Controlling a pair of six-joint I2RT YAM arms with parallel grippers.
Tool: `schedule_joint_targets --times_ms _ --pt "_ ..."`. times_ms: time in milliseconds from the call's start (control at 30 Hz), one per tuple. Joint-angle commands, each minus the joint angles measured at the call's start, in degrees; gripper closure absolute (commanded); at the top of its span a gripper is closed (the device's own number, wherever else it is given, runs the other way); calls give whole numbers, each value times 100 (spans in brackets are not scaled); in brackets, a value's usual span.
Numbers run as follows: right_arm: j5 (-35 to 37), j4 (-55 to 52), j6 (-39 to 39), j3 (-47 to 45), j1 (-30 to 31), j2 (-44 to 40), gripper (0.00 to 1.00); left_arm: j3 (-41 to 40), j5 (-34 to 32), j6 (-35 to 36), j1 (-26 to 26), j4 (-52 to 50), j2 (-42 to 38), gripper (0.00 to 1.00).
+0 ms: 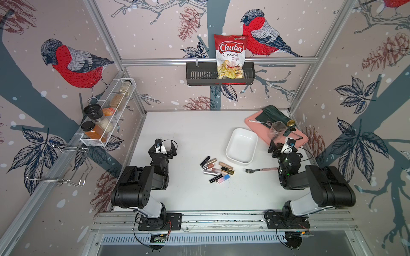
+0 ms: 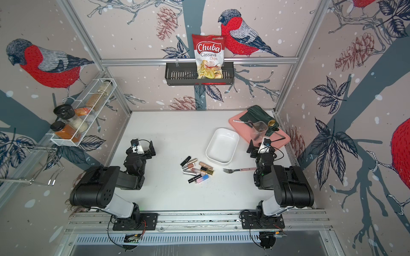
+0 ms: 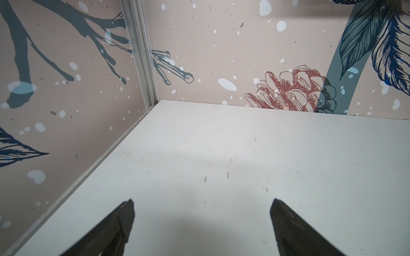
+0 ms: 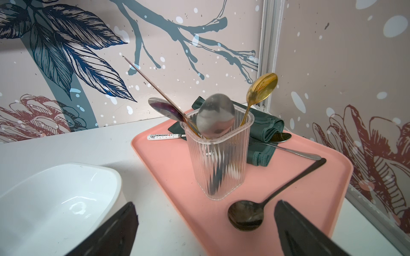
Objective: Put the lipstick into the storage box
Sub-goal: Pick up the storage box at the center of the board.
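Observation:
I should first take the box's rim [image 1: 256, 145] with my right gripper and move the box closer, because the storage box [image 1: 241, 146] stands next to the pink tray, far from my left gripper.
Several lipstick tubes [image 1: 216, 170] [image 2: 196, 170] lie in a loose heap on the white table, in both top views. The storage box [image 1: 241, 145] [image 2: 221, 145] [image 4: 55, 199], a white tub with nothing inside, stands just behind and to the right of the heap. My left gripper [image 1: 163, 146] [image 2: 142, 147] [image 3: 203, 200] is open over bare table, well left of the heap. My right gripper [image 1: 282, 146] [image 2: 260, 146] [image 4: 206, 202] is open too, right of the box at the pink tray's near edge. Neither holds anything. The lipstick is out of both wrist views.
A pink tray [image 1: 255, 126] [image 4: 177, 177] at the back right carries a clear cup of spoons [image 4: 218, 159], a green cloth and a black spoon [image 4: 246, 216]. A fork [image 1: 259, 170] lies before the right arm. A black wall basket [image 1: 199, 76] and a spice rack [image 1: 106, 115] hang above.

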Motion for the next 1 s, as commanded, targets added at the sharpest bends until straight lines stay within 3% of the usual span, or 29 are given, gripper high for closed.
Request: schedule_joint_targets --times_ms 0,467,700,800,967 --pt "58 35 23 7 6 -5 0 -1 43 -7 3 125 -2 1" --pt "162 74 -19 -10 49 -29 0 -22 -114 -65 -8 119 -101 1" --pt "1085 -1829 -131 600 482 -1250 0 3 -641 -175 -69 -953 -1432 1" --pt "1280 -2570 1000 827 486 -1958 0 201 -547 -497 -76 -1746 -2309 1" --pt "312 -4441 2795 1522 208 -2728 0 1341 517 -1045 -75 -4177 -3117 1"
